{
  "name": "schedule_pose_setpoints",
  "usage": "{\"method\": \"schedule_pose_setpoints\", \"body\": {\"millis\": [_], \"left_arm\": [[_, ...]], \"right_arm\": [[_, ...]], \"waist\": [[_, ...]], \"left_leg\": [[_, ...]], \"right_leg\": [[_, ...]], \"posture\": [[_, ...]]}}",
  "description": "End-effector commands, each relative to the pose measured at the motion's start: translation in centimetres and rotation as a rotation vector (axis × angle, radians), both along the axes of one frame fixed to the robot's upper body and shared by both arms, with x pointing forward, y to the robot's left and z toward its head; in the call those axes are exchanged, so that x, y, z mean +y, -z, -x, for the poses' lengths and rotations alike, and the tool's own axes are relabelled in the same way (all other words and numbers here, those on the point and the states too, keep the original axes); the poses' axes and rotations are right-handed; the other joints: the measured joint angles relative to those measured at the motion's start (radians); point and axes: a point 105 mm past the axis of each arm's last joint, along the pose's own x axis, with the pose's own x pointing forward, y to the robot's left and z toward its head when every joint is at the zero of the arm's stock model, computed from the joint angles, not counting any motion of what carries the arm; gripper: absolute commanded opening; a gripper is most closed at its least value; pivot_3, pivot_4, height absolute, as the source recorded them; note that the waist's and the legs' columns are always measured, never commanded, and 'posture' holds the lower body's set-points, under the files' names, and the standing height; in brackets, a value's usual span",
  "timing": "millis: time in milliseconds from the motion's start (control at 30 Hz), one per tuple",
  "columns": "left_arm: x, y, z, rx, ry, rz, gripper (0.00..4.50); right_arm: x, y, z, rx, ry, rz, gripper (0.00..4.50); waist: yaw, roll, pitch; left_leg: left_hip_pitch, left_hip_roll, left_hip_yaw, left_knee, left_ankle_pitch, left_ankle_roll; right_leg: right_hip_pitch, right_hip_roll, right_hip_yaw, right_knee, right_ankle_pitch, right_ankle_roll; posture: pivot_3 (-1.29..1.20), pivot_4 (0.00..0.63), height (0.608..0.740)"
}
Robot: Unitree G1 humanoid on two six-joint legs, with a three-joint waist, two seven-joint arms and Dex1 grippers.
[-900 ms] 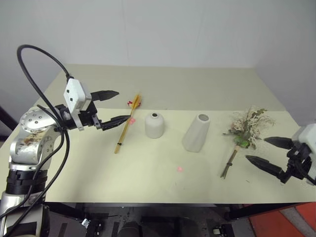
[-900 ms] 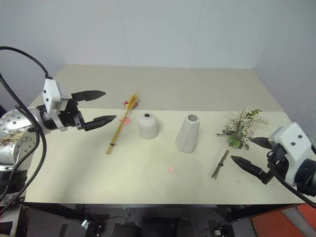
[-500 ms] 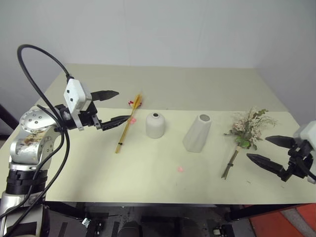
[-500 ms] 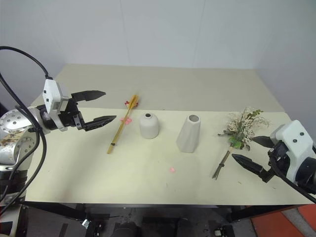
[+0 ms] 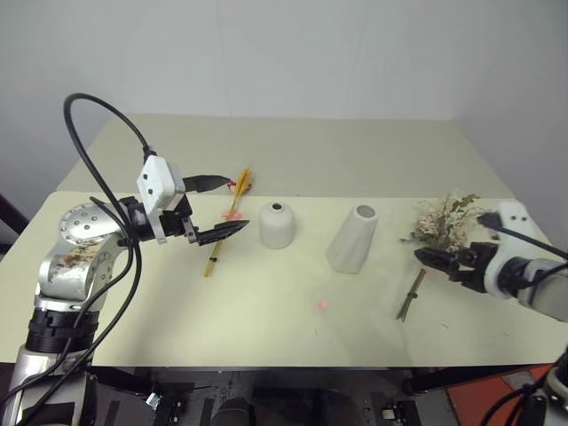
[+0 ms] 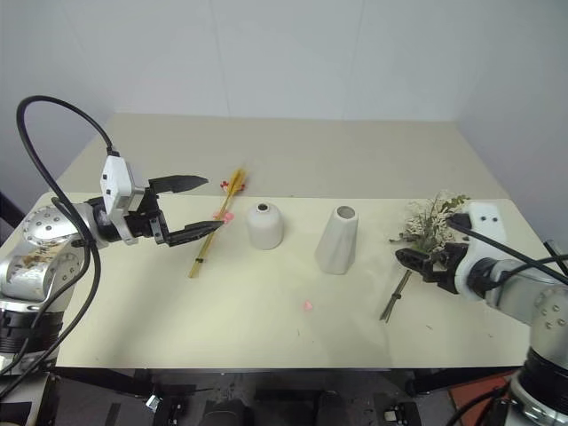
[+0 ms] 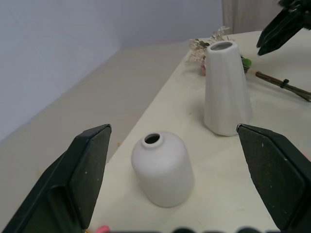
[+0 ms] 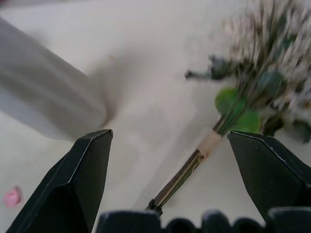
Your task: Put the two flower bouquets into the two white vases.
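I should keep moving toward the stems' tan wrap [image 8: 210, 142] until my right gripper's fingers close there, since the bushy bouquet's brown stems [image 8: 181, 177] run free between those open fingers.
The thin orange-yellow stalk [image 5: 225, 226] lies on the table left of the short white vase [image 5: 277, 225]. My left gripper [image 5: 222, 207] hovers open over that stalk, pointing at the short vase [image 7: 163, 167]. The taller cone vase [image 5: 353, 238] stands to the right of the short one. Right of it lies the bushy dried bouquet [image 5: 448, 222], with its brown stems [image 5: 410, 297] toward the table's front. My right gripper [image 8: 169, 135] is open low over the table, one finger on each side of the stems [image 8: 184, 174], touching nothing.
A small pink petal [image 5: 324, 304] lies on the cream table [image 5: 266, 333] in front of the vases. A second one [image 5: 237, 216] sits beside the stalk. The table's back half lies open up to the white wall.
My left gripper moved right, over the stalk. My right arm swung in from the table's right edge, and its gripper now straddles the bushy bouquet's stems. Both stay open.
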Motion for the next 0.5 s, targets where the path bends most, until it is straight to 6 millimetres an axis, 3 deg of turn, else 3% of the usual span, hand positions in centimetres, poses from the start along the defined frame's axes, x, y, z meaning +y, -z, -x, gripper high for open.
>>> {"method": "schedule_pose_setpoints", "body": {"millis": [33, 233, 433, 500], "left_arm": [[-1.1, 0.6, 0.5, -0.033, 0.023, -0.105, 4.5], [-2.6, 0.9, 0.9, -0.03, 0.064, -0.092, 4.5], [-2.6, 1.5, 1.0, -0.025, 0.062, -0.127, 4.5], [-2.5, 1.4, 1.1, -0.027, 0.058, -0.129, 4.5]], "right_arm": [[-0.9, 0.1, -0.5, 0.022, 0.066, 0.014, 4.46], [-1.1, 1.0, -2.1, 0.078, 0.134, -0.041, 4.46], [-0.8, 1.7, -3.6, 0.121, 0.158, -0.123, 4.46], [-0.9, 2.2, -3.7, 0.133, 0.161, -0.146, 4.08]], "waist": [[0.001, 0.0, 0.0], [-0.011, 0.0, 0.0], [-0.014, 0.002, -0.001], [-0.013, 0.002, -0.001]], "left_leg": [[0.0, 0.0, 0.0, 0.0, 0.0, 0.0], [0.001, 0.001, 0.0, 0.0, 0.0, 0.0], [0.002, 0.001, 0.0, 0.0, 0.0, 0.0], [0.002, 0.001, 0.0, 0.0, 0.0, 0.0]], "right_leg": [[0.0, 0.0, 0.0, -0.001, 0.0, 0.0], [0.001, 0.001, 0.0, -0.004, 0.0, 0.0], [0.001, 0.002, 0.001, -0.003, 0.0, 0.0], [0.001, 0.002, 0.001, -0.004, 0.0, 0.0]], "posture": [[0.0, 0.15, 0.74], [0.0, 0.15, 0.74], [0.0, 0.15, 0.74], [0.0, 0.15, 0.74]]}}
